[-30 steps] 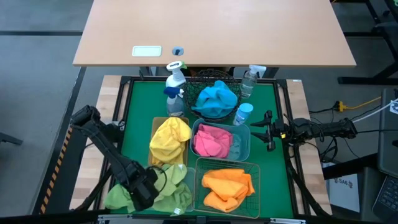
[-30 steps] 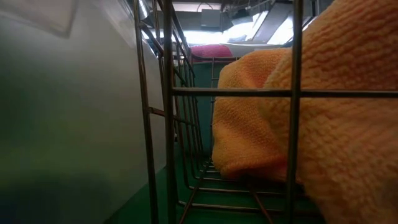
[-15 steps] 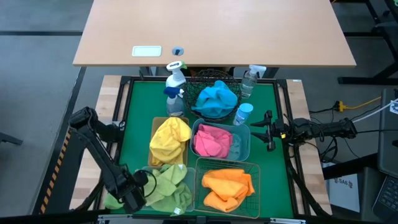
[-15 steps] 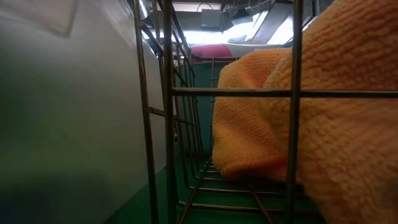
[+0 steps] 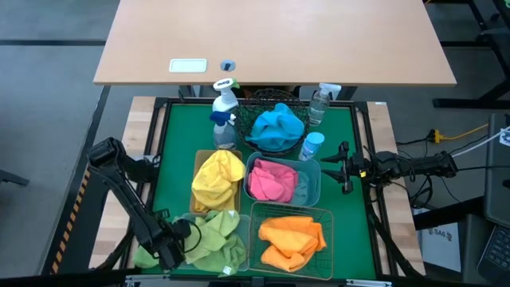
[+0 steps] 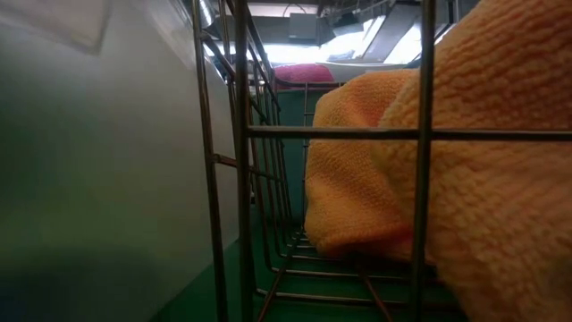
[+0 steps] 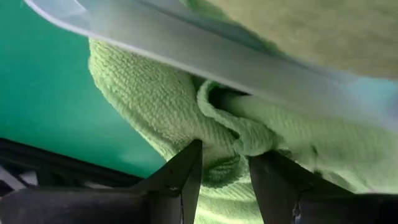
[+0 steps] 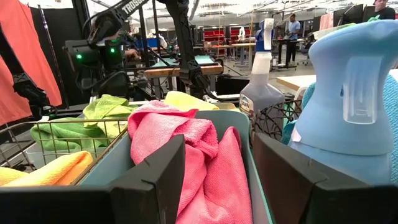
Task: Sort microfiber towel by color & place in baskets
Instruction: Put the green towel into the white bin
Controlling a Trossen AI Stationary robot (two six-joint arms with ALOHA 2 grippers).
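I should keep reaching in with my left gripper until its open fingers pinch the green towel's bunched fold (image 7: 241, 134), which stands between them, clear of the bin's rim (image 7: 180, 64).
My left gripper (image 5: 171, 249) sits at the near left corner, at the left side of the pale-green bin (image 7: 186, 50), open around a green towel (image 7: 155, 106) that spills over the bin's rim. More green towels (image 5: 215, 237) fill the bin. Yellow towels (image 5: 217, 177) lie in the amber bin, pink ones (image 5: 271, 179) in the teal bin, orange ones (image 5: 291, 239) in the green wire basket, blue ones (image 5: 275, 127) in the black mesh basket. My right gripper (image 5: 344, 167) waits open to the right of the teal bin, facing it (image 8: 219, 149). My left gripper's two open fingers stand around a bunched fold of the green towel (image 7: 225, 171), just outside and below the bin's rim. The rest of the towel drapes slack over the rim and down onto the green mat.
Three spray bottles stand at the far side of the mat: (image 5: 224, 108), (image 5: 319, 102), (image 5: 311, 145). The low view looks through the wire basket (image 6: 241, 134) at the orange towel (image 6: 447, 161). A wooden desk (image 5: 271, 40) lies beyond the table. Bare mat shows along the left side (image 5: 175, 159).
My left gripper has moved from over the pale-green bin toward the table's near left corner, ending at the bin's left side, then kept nearly still. The right arm has not moved.
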